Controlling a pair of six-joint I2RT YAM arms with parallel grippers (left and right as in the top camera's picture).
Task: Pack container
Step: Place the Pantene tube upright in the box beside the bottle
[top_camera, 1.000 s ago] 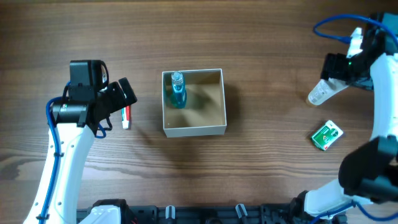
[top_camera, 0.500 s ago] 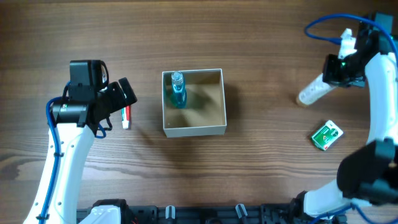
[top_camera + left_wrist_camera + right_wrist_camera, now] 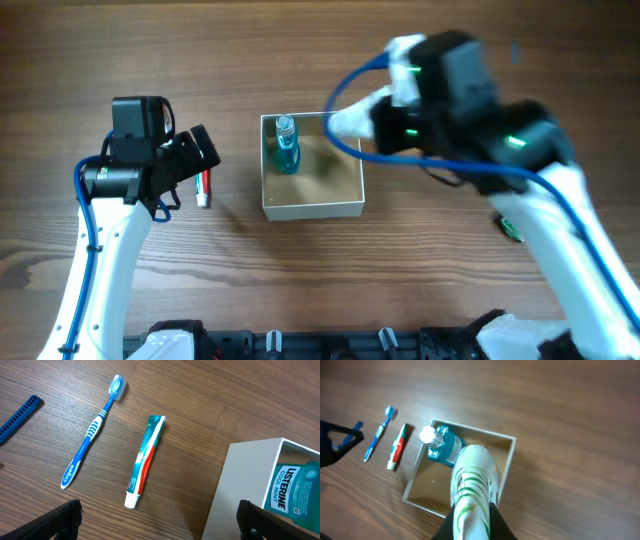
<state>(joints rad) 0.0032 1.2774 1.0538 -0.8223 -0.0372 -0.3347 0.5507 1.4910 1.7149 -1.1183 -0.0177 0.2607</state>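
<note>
The white tube (image 3: 356,118) is pointing down at a free part of the container's bottom beside the blue mouthwash bottle (image 3: 328,150). My right gripper goes on lowering the tube until it stands there before it lets go.
The container (image 3: 311,208) is a small white-walled box with a tan floor, standing mid-table. A blue mouthwash bottle (image 3: 286,146) stands upright in its left part. My right gripper (image 3: 384,126) is shut on a white tube with green leaf print (image 3: 346,121), which hangs over the box's right rear corner. In the right wrist view that tube (image 3: 472,482) points down over the container (image 3: 511,458) beside the bottle (image 3: 440,446), gripped by my right gripper (image 3: 470,522). My left gripper (image 3: 160,525) hangs open above the table left of the box, with nothing between its fingers.
A red and teal toothpaste tube (image 3: 145,462), a blue toothbrush (image 3: 92,430) and a blue comb (image 3: 17,417) lie on the wood left of the container. A green packet (image 3: 508,229) peeks out under the right arm.
My right gripper has closed on the white tube at the far right and carried it left to above the container. The left arm has not moved.
</note>
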